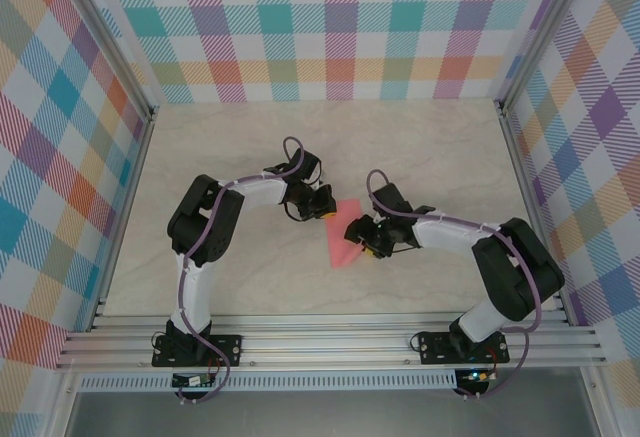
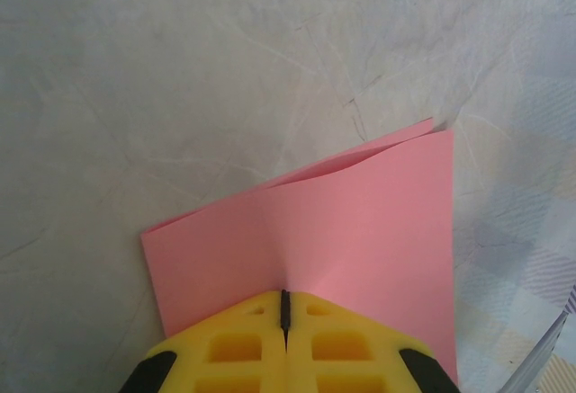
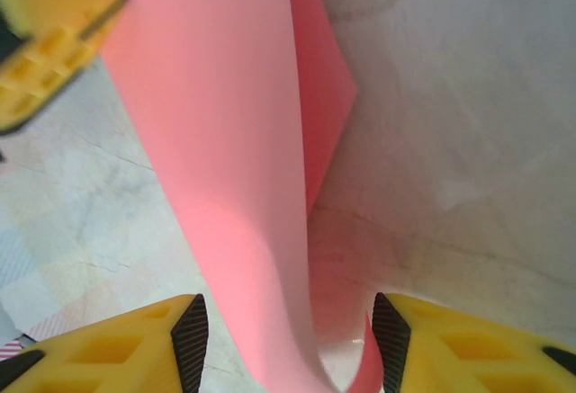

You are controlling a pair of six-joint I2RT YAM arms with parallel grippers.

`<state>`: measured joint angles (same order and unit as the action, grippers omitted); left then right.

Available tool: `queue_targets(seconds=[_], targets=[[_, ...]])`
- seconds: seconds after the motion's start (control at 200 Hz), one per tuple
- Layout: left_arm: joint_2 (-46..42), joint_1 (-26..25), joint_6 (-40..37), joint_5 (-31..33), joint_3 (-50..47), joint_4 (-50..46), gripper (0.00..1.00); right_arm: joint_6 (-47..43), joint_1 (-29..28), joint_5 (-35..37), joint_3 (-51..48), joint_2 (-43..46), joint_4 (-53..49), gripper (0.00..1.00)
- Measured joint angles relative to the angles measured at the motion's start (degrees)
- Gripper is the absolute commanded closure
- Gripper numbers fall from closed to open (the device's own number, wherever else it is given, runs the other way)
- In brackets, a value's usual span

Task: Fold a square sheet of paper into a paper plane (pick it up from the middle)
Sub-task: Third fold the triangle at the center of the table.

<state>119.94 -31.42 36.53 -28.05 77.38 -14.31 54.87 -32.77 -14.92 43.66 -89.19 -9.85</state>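
The sheet's lower end (image 3: 315,370) bends into a loose loop that holds the layers apart, so the robot's right gripper should pinch both layers (image 3: 301,276) together nearby.
The square sheet of paper (image 1: 343,235) is salmon pink and folded over on itself, resting on the marbled table between both arms. My left gripper (image 1: 325,209) is shut at the sheet's left side, toward its far end (image 2: 360,222), its yellow fingers (image 2: 234,348) pressed together at the crease. My right gripper (image 3: 288,339) stands open around the sheet's lower end, where the paper (image 3: 234,141) curls into a loop between the black pads (image 3: 191,334). The left pad is clear of the paper. In the top view the right gripper (image 1: 362,242) sits at the sheet's right side. The paper plane is only partly folded.
The marbled tabletop (image 1: 250,147) is walled by checked panels (image 1: 330,27) at the back and both sides. An aluminium rail (image 1: 330,342) carries both arm bases along the near edge. A yellow finger of the left gripper (image 3: 45,24) shows at the top left of the right wrist view.
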Motion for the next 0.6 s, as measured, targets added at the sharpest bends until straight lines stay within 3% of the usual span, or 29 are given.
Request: queue_targets(seconds=[0.25, 0.6], targets=[[0.00, 0.00, -0.04, -0.02, 0.00, 0.00, 0.96, -6.19, 3.56, -5.88, 0.94, -0.61, 1.20, 0.49], [0.00, 0.00, -1.57, -0.57, 0.00, 0.07, 0.92, -7.43, 3.93, -8.37, 1.95, -4.83, 1.03, 0.80]])
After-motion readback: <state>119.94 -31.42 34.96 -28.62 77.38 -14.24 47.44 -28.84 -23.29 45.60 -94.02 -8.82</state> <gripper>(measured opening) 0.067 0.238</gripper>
